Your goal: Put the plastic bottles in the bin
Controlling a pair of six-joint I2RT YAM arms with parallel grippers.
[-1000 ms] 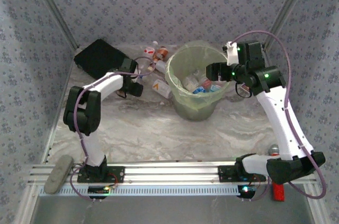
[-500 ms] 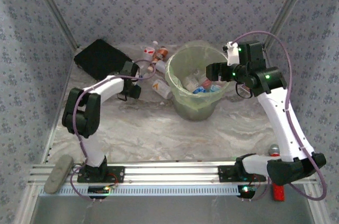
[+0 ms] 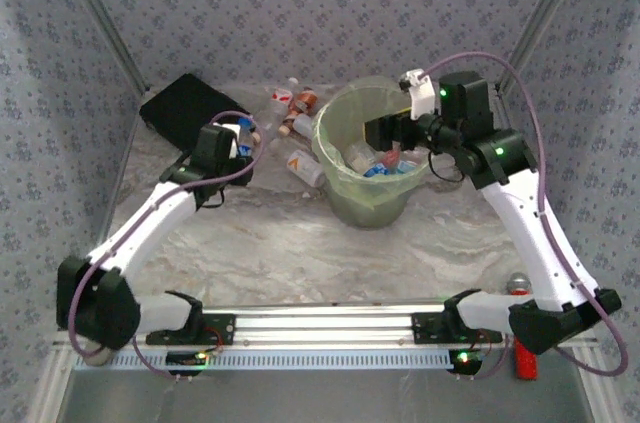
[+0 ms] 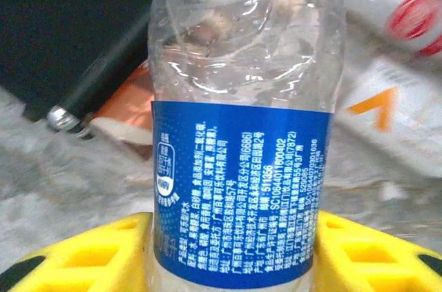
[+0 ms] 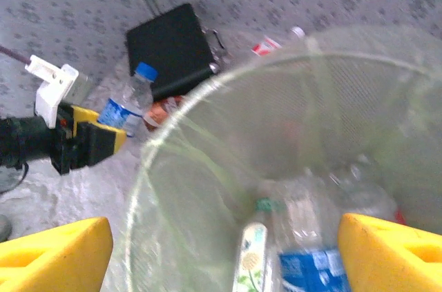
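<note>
I expect the blue-labelled bottle (image 3: 244,135) to stay standing with its cap up when I drop it into the bin, because an open gap (image 3: 343,144) can be seen between the bin's side and the bottles inside.
My left gripper (image 4: 231,254) is shut on a clear plastic bottle (image 4: 242,161) with a blue label, its yellow fingers (image 4: 90,254) pressed on both sides. It holds the bottle (image 3: 243,147) left of the bin, near the black case. More plastic bottles lie on the table: an orange-marked one (image 3: 305,166) and several red-labelled ones (image 3: 295,103). The pale green bin (image 3: 345,193) holds several bottles (image 5: 304,264). My right gripper (image 3: 385,133) hangs open over the bin's mouth (image 5: 207,92), with nothing between its fingers (image 5: 55,250).
A flat black case (image 3: 185,108) lies at the back left, just behind the held bottle. Patterned walls close in the table on three sides. A red object (image 3: 525,358) and a small silver one (image 3: 517,283) sit by the right arm's base.
The left gripper closed on the blue-labelled bottle and drew back with it, its elbow swinging down to the near left. The right gripper shifted left over the bin.
</note>
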